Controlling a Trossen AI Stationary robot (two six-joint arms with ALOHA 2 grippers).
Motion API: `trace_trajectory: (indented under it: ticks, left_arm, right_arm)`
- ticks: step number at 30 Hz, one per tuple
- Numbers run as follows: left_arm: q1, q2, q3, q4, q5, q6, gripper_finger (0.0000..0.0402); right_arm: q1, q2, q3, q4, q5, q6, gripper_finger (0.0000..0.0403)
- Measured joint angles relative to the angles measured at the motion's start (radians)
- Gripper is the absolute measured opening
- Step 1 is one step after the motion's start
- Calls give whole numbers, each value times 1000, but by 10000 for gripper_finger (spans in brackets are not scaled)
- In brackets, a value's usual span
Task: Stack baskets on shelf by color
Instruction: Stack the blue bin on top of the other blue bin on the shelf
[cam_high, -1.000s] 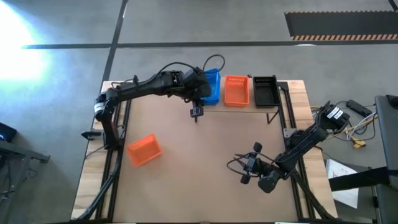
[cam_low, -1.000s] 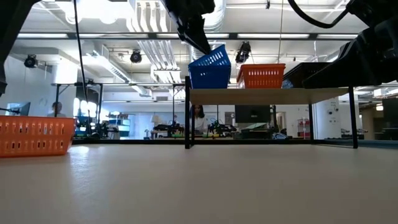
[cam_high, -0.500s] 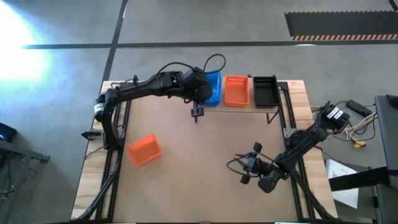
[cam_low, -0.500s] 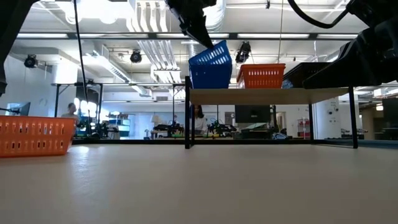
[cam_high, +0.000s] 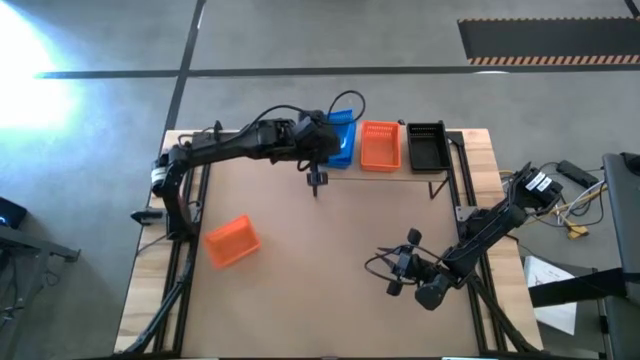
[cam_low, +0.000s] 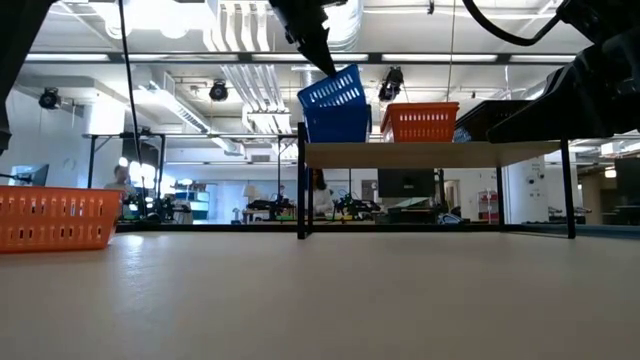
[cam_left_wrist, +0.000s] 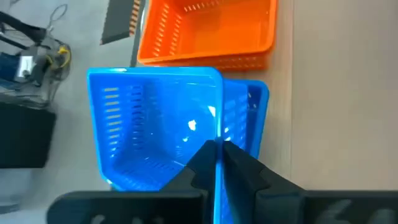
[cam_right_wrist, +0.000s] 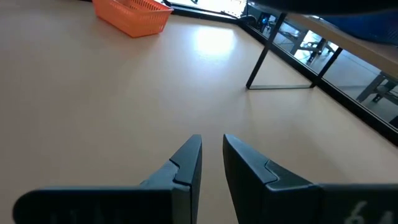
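The upper blue basket is tilted inside the lower blue basket, so its near rim needs to stay gripped for now by the robot's left gripper, which should settle the upper basket before it fetches the orange basket.
Two blue baskets sit at the left end of the shelf. The lower one stands on the plank, and the upper one sits tilted in it. My left gripper is shut on the upper one. An orange basket and a black basket stand on the shelf to the right of them. A second orange basket rests on the table at the near left. My right gripper hovers nearly shut over the table's near right part, holding nothing. My left gripper pinches the upper blue basket's wall facing the table's near edge, one finger inside the basket and one outside. The fingers slant down at it from the near left. The basket is tilted, its lower part in the blue basket beneath.
The shelf's dark legs stand on the table at the far side. Bare tabletop lies between the shelf and the orange basket at the near left. Cables trail off the table's right edge.
The upper blue basket has lifted a little, tipped back slightly toward level and shifted slightly toward the table's left edge while the lower one stayed put. My left gripper has turned a little with it. My right arm has kept still.
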Motion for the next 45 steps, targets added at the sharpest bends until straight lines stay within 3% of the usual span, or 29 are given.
trace_trajectory:
  ticks: [16, 26, 30, 36, 45]
  left_arm:
    - [-41, 46, -22, 69, -36, -6, 13]
    - [-40, 20, 9, 77, -15, -5, 146]
    - [-37, 19, -10, 76, 39, 0, 166]
    - [-31, 32, -54, 85, 28, 8, 128]
    - [-33, 26, -64, 101, -2, 83, 8]
  right_arm:
    - [0, 0, 0, 1, 0, 2, 59]
    - [0, 0, 0, 1, 0, 2, 59]
    - [0, 0, 0, 1, 0, 2, 59]
    - [0, 0, 0, 1, 0, 2, 59]
    - [0, 0, 0, 1, 0, 1, 59]
